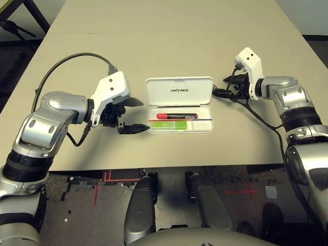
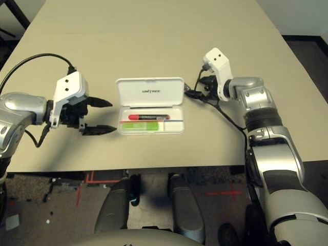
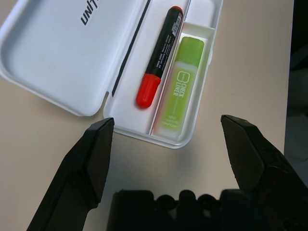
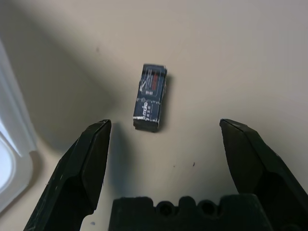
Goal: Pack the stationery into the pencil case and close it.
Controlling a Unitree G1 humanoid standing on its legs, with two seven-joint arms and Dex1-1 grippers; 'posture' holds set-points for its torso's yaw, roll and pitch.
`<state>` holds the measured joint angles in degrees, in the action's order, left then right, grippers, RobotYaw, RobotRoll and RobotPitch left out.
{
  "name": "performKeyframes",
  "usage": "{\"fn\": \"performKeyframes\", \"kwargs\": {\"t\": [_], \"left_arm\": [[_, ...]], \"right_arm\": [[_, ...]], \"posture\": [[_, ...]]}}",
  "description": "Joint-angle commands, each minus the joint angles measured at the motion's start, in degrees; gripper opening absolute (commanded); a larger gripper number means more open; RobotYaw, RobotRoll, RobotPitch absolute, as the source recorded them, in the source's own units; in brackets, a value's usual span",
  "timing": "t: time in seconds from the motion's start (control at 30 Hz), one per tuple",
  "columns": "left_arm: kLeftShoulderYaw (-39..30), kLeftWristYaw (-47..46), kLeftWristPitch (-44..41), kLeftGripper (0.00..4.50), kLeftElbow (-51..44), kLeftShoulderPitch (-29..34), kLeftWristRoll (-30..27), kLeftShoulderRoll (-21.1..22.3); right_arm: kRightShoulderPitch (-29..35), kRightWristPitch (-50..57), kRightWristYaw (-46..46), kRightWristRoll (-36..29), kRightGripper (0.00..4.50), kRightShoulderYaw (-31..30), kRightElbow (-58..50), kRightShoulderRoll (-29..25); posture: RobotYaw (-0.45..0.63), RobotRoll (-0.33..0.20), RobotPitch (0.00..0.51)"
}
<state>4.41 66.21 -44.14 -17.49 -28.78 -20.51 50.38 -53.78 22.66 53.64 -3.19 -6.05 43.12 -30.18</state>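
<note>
The small dark block is next to the lid, on the other side of the case from my left gripper. Next, I grab the block with my right gripper and pull it out of the way.
The white pencil case lies open in the middle of the table, its lettered lid flat behind the tray. In the tray a red marker with a black end rests beside a lime-green highlighter. My left gripper hovers open just left of the tray's short end, nothing between its fingers. My right gripper is open at the case's right side, above a small dark block that lies alone on the table ahead of its fingers, a little off the case's corner.
The tan table stretches far behind the case. Its front edge runs close below the case. A black cable loops over my left forearm.
</note>
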Motion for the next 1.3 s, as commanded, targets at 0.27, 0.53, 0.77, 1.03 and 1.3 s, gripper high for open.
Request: {"fn": "performKeyframes", "kwargs": {"t": [0.27,0.53,0.77,1.03,1.3], "left_arm": [[-1.77,-1.72,-1.1,4.5,-1.11,0.55,-2.04,1.81],[-1.51,-2.4,-0.57,4.5,-0.56,0.52,-2.38,2.28],[-0.81,-2.8,0.27,4.5,0.66,-0.34,-2.02,1.76],[-0.31,-2.81,0.93,4.5,1.27,-1.05,-1.93,1.47],[0.01,-3.13,1.02,4.5,1.49,-1.32,-1.83,1.22]], "right_arm": [[-0.5,-3.46,-2.63,1.49,2.48,0.01,6.36,4.69],[-1.7,-5.63,-1.61,1.59,0.02,1.36,8.17,5.22],[-2.25,-6.48,0.11,1.48,0.02,1.9,7.59,3.76],[-1.11,-4.48,2.52,1.51,0.02,1.78,4.2,1.37],[1.64,-0.52,5.86,0.56,0.02,2.15,-3.91,-2.95]], "posture": [[0.11,0.0,0.282],[0.1,0.0,0.268],[0.08,0.0,0.255],[0.08,0.0,0.252],[0.06,0.0,0.245]]}}
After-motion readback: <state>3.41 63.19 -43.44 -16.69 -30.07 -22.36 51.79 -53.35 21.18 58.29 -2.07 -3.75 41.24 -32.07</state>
